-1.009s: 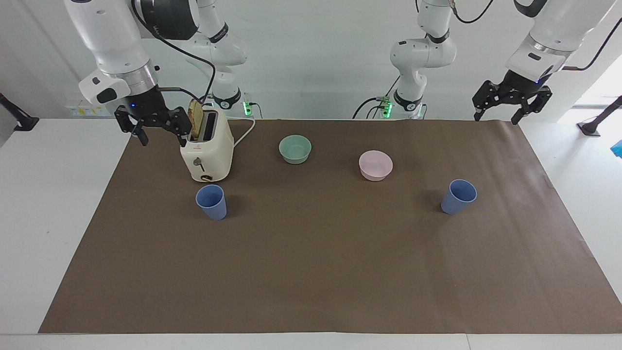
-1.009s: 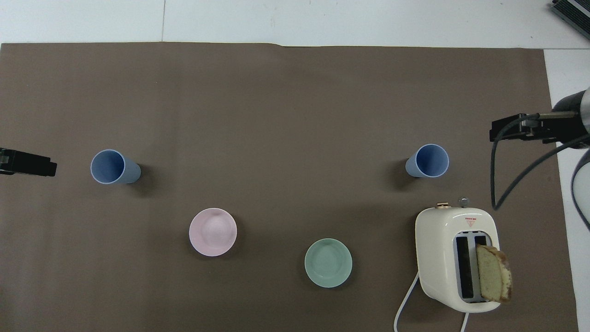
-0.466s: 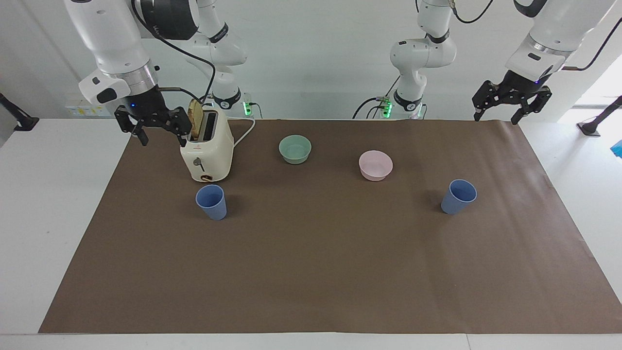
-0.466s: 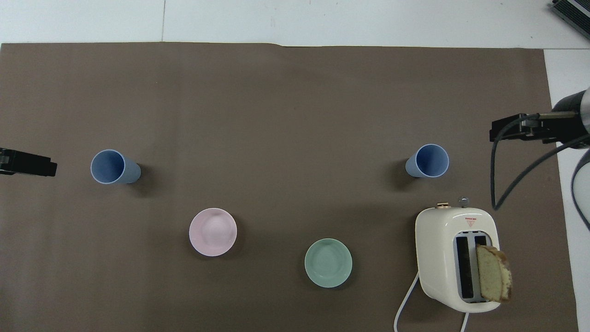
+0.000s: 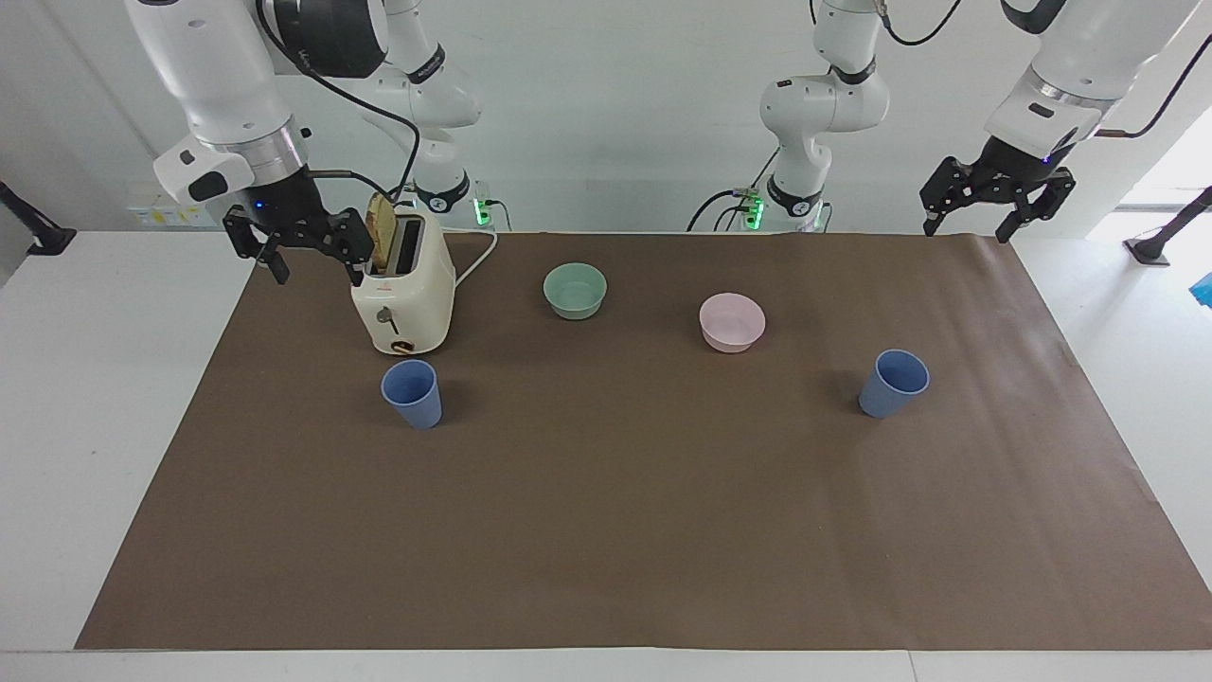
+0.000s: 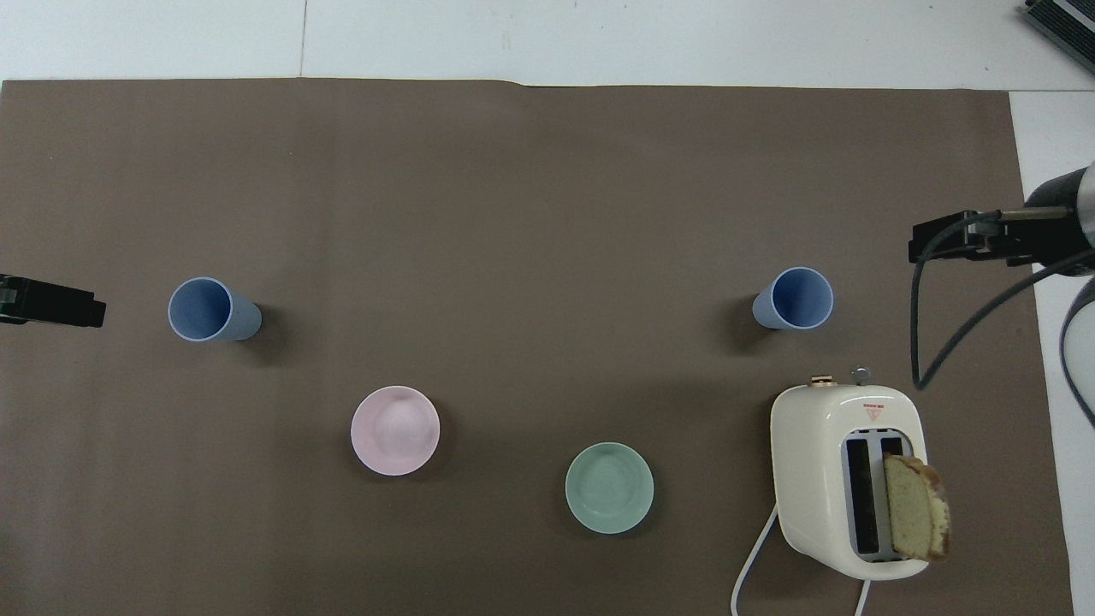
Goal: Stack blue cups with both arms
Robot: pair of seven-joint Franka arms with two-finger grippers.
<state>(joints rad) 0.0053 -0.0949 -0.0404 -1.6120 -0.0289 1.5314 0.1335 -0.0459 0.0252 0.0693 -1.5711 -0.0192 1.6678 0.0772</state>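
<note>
My left gripper should keep moving in, because it is open and faces the free rim of the blue cup [image 6: 216,310] beyond the pink bowl. It should go on until the fingers are on both sides of that rim [image 6: 171,314].
Two blue cups stand upright on the brown mat, wide apart. One cup [image 5: 412,393] [image 6: 796,299] is just farther from the robots than the toaster, toward the right arm's end. The other cup [image 5: 893,383] [image 6: 205,310] stands toward the left arm's end. My right gripper [image 5: 320,275] [image 6: 967,239] hangs open beside the toaster, above the mat's edge, holding nothing. Above the mat's corner at the left arm's end, my left gripper [image 5: 968,230] [image 6: 51,301] is also open and empty. Neither gripper touches a cup.
A cream toaster [image 5: 402,294] [image 6: 847,479] with a bread slice [image 5: 381,232] [image 6: 915,518] in one slot stands close to the right gripper. A mint-green bowl [image 5: 575,290] [image 6: 609,488] and a pink bowl [image 5: 732,322] [image 6: 395,429] sit nearer to the robots than the cups.
The left gripper has not moved. The right arm, the cups and the bowls have not moved.
</note>
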